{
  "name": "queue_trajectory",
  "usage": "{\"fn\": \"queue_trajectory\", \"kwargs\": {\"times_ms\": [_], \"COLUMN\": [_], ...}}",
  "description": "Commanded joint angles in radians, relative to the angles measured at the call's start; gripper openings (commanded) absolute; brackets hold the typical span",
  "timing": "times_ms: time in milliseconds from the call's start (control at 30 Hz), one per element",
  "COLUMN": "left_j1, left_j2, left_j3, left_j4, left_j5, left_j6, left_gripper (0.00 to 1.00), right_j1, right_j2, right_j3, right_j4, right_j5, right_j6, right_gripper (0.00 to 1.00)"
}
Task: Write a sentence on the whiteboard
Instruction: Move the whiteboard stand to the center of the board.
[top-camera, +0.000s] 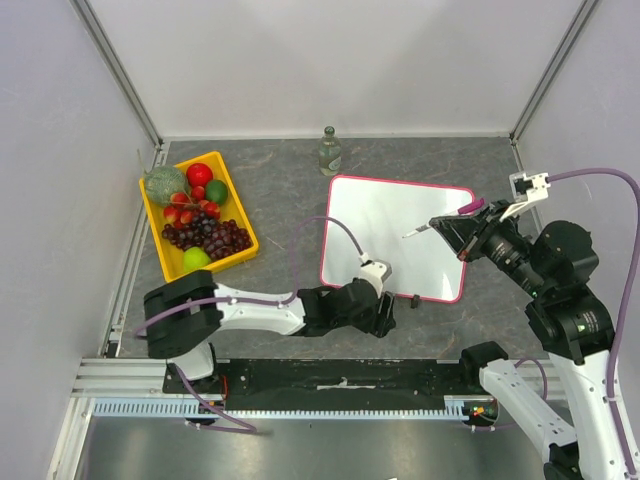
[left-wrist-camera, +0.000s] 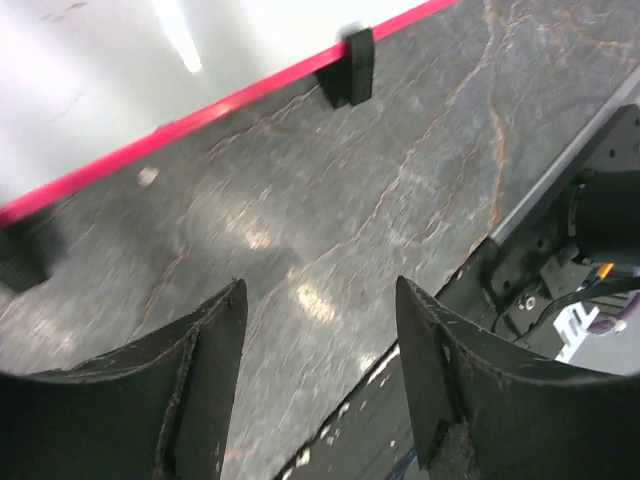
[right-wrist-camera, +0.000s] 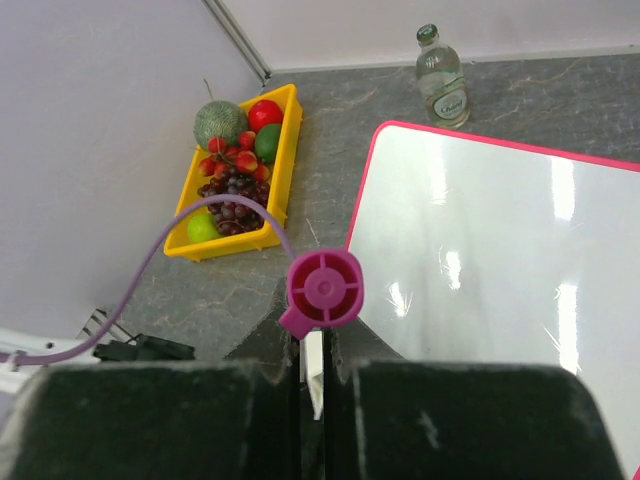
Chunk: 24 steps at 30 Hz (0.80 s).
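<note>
The whiteboard's near edge (top-camera: 440, 299) is slanted against the metal rail, so my left gripper should first straighten the whiteboard by pulling the black clip nearer the yellow tray (left-wrist-camera: 18, 265).
The whiteboard (top-camera: 385, 215) lies flat on the grey table, white with a pink-red rim (left-wrist-camera: 200, 115). Its face looks blank, and the sentence is out of view. My right gripper (top-camera: 445, 225) hovers over the board's right side, shut on a white marker (top-camera: 418, 231) whose tip points left above the board. The marker's magenta end (right-wrist-camera: 323, 290) sticks up between the jaws of the right gripper (right-wrist-camera: 318, 345). My left gripper (top-camera: 385, 315) sits low at the board's near edge, beside a black clip (top-camera: 414, 298). In the left wrist view this gripper (left-wrist-camera: 320, 290) is open over bare table.
A yellow tray (top-camera: 240, 215) with grapes, apples, limes and a melon stands at the left. A glass bottle (top-camera: 329, 152) stands behind the board's far left corner. The metal rail (top-camera: 300, 375) and arm bases run along the near edge. Walls close in on three sides.
</note>
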Motion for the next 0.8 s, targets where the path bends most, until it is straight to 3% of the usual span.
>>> {"fn": "queue_trajectory", "kwargs": {"times_ms": [0,167,533,767], "left_j1": [-0.035,-0.032,-0.017,0.022], "left_j2": [-0.121,-0.156,0.048,0.134], "left_j3": [-0.038,-0.049,0.031,0.064], "left_j4": [-0.247,-0.478,-0.405,-0.375], "left_j5": [-0.216,-0.404,-0.409,-0.408], "left_j6": [-0.058,-0.164,-0.149,-0.147], "left_gripper": [0.68,0.75,0.74,0.65], "right_j1": [-0.003,-0.001,-0.001,-0.001], "right_j2": [0.018,0.030,0.055,0.062], "right_j3": [-0.025,-0.050,-0.070,-0.076], "right_j4": [0.051,0.069,0.083,0.083], "right_j5": [-0.033,-0.045,-0.071,-0.074], "right_j6": [-0.003,-0.004,-0.003,-0.012], "right_gripper": [0.00,0.00,0.00,0.00]}}
